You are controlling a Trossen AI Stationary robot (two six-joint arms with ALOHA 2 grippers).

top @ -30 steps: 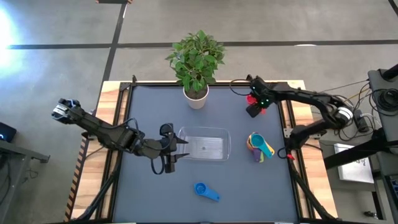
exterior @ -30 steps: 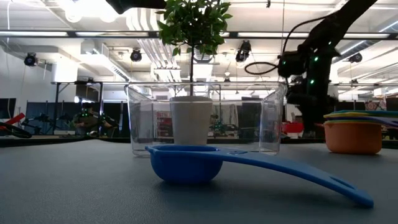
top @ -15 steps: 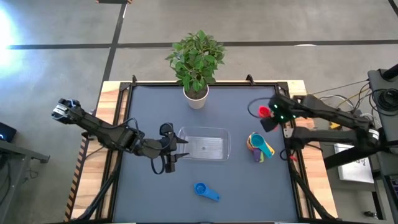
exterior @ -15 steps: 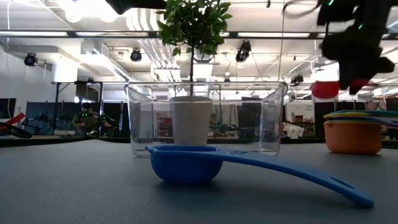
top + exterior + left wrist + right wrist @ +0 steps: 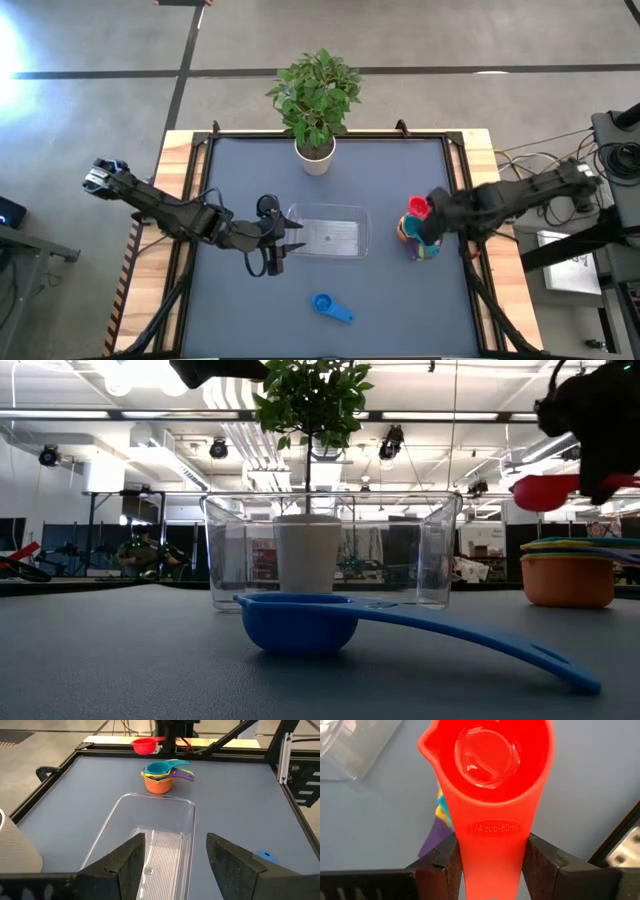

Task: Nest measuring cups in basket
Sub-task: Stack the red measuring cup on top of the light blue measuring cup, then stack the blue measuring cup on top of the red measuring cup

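I should keep lowering the red cup [image 5: 543,492], level and open side up above the stack [image 5: 569,548], with my right gripper until the cup's bowl nests there. Then I should let it go.
My right gripper [image 5: 432,212] is shut on a red measuring cup [image 5: 490,750] and holds it in the air just above a stack of nested measuring cups [image 5: 418,240], orange at the bottom, near the table's right edge. A blue measuring cup [image 5: 330,307] lies on its bowl and handle tip near the front edge. The clear basket [image 5: 330,233] rests flat at mid-table. My left gripper [image 5: 287,235] stands open at the basket's left end, with that end [image 5: 150,835] showing between its fingers. My right gripper pinches the red cup's flat handle [image 5: 492,850] between its two fingers, one on each long edge. The fingers slant down from the table's right side and run along the handle. The cup is lifted clear with its open side up, roughly level [image 5: 545,490].
A white plant pot [image 5: 316,155] with a leafy plant stands at the far edge, behind the basket. Bare table lies between the basket and the stack, and to the left of the blue cup.
My right gripper has swung from the table's far right corner toward the near edge with the red cup, rising and turning its wrist. The cup now hangs over the stack.
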